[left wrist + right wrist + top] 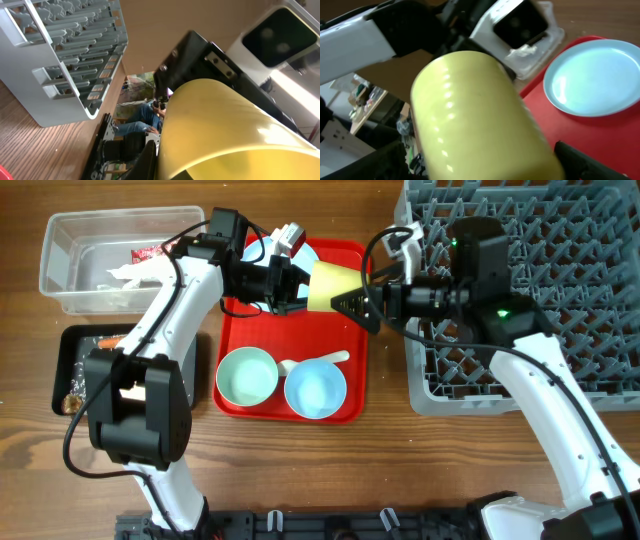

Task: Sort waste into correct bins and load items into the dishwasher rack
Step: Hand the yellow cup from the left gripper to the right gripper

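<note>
My left gripper is holding the yellow cup's rim [315, 287], while the dishwasher rack stands on my right gripper's side. My right gripper should therefore take the cup's base [358, 283].
The small yellow cup [328, 285] is held in the air on its side above the red tray, between my two grippers. My left gripper [300, 283] is shut on its rim, with one finger [150, 160] against the outside wall of the cup [215, 125]. My right gripper [358, 305] is open, its fingers spread on either side of the cup [475, 115] with a gap showing. The pale blue plate [595, 77] lies on the tray under the left arm. The pale green bowl [247, 376], pale blue bowl [316, 390] and white spoon [325, 361] sit at the tray's front.
The grey dishwasher rack [560, 240] stands at the right. The clear tub [60, 240] at the back left holds the red wrapper [150, 252] and white tissue [130, 275]. The black tray [70, 350] in front of it holds the carrot [105, 340]. The red tray [355, 400] lies in the middle.
</note>
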{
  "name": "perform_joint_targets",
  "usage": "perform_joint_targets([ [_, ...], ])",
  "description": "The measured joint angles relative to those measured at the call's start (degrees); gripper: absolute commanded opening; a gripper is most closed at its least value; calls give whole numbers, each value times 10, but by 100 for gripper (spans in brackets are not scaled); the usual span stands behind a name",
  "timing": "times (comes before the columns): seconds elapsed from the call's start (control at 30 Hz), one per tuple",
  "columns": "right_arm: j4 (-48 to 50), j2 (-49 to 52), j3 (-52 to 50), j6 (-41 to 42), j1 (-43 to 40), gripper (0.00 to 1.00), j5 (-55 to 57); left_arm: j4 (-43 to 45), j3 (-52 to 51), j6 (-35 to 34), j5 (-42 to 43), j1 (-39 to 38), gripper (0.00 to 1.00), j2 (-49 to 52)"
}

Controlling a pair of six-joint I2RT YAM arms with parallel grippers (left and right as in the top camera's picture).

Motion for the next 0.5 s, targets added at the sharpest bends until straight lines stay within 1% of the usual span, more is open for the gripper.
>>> perform_joint_targets([
  [0.03,3,0,0,0,4,81,0,0,0,0,0,0,4,0],
  [0.1,12,1,0,1,7,76,0,0,0,0,9,0,4,0],
  [0.13,13,1,0,5,7,71,2,0,0,0,10,0,4,0],
  [0.23,15,3,0,7,7,63,0,0,0,2,10,2,4,-1],
  [0.3,15,3,0,6,7,62,-3,0,0,4,10,3,21,-2],
  [0.33,17,3,-1,6,7,62,-4,0,0,3,9,3,27,-2],
  [0.4,26,3,-1,6,8,62,-4,0,0,5,8,2,31,-2],
  [0.5,26,3,-1,6,2,62,-5,0,0,7,0,1,32,-2],
])
